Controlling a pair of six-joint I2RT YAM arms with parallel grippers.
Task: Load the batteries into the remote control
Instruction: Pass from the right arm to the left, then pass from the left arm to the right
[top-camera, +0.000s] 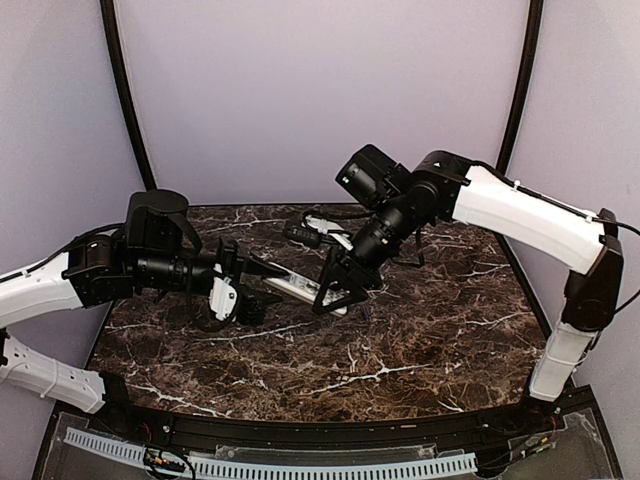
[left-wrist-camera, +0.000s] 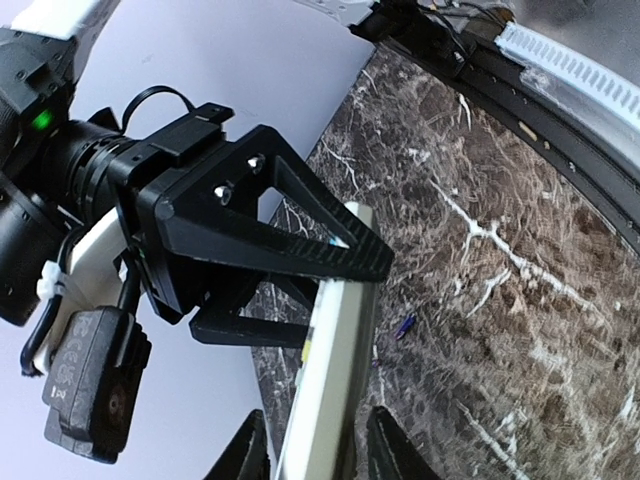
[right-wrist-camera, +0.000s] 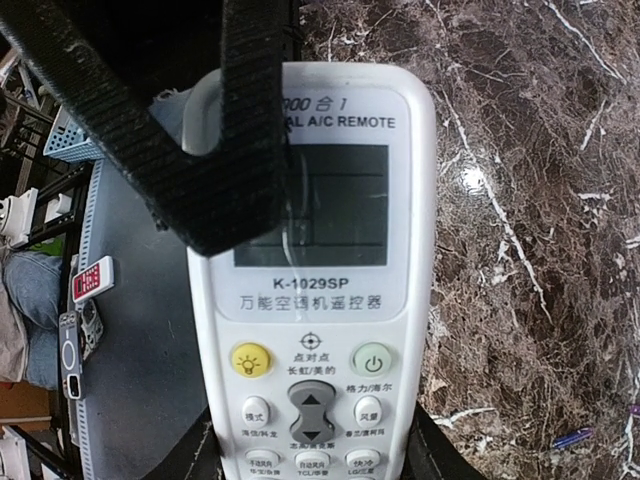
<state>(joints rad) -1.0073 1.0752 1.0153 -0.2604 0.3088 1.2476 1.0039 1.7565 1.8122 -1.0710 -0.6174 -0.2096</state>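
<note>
Next, my right gripper lets go of the remote control's button end (top-camera: 339, 311) while my left gripper turns the remote control's back up, because the remote control's display and buttons (top-camera: 299, 284) face up.
The white remote control (top-camera: 300, 289) is held above the marble table between both grippers. My left gripper (top-camera: 278, 277) is shut on one end, and in the left wrist view (left-wrist-camera: 320, 455) the remote (left-wrist-camera: 335, 370) shows edge-on between its fingers. My right gripper (top-camera: 338, 297) is shut on the other end. In the right wrist view (right-wrist-camera: 315, 465) the remote's front (right-wrist-camera: 312, 290), with display and buttons, faces the camera, and a left finger (right-wrist-camera: 232, 130) crosses the display. One blue-purple battery (left-wrist-camera: 404, 325) lies on the table, also visible in the right wrist view (right-wrist-camera: 572, 437) and the top view (top-camera: 366, 312). The second battery is not clearly visible.
My right gripper's dark wrist camera, with a white mount, is above the marble table (top-camera: 420, 340). A black rim and a white ribbed strip (top-camera: 300, 465) run along the near edge. Purple walls close in the back and sides.
</note>
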